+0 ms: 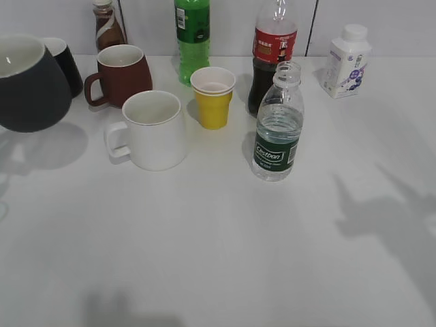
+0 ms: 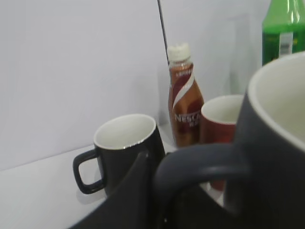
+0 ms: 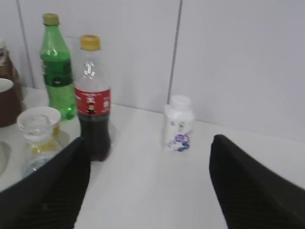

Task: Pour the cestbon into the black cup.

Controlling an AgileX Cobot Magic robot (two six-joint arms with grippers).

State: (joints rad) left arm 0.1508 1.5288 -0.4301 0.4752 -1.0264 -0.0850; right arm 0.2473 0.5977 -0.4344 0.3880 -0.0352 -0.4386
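I should go on moving my open right gripper in until its fingers are on both sides of the cestbon's body [image 1: 276, 139], because the white table [image 1: 327, 163] is clear between the gripper and the upright cestbon.
The cestbon [image 1: 277, 129] stands upright and capless on the white table, right of centre; its neck shows at the left edge of the right wrist view [image 3: 35, 136]. The black cup [image 1: 27, 85] is at the far left, lifted above the table with its shadow beneath it. In the left wrist view my left gripper [image 2: 162, 191] is shut on the loop handle of the black cup [image 2: 276, 143]. My right gripper [image 3: 148, 148] is open and empty, above the table to the right of the cestbon. Neither gripper shows in the exterior view.
Behind the black cup are a glossy black mug [image 1: 65, 61] and a maroon mug [image 1: 121, 73]. A white mug [image 1: 155, 129] and a yellow cup [image 1: 213, 97] stand mid-table. A brown coffee bottle [image 1: 107, 27], green bottle [image 1: 192, 37], cola bottle [image 1: 272, 54] and small white bottle [image 1: 346, 61] line the back.
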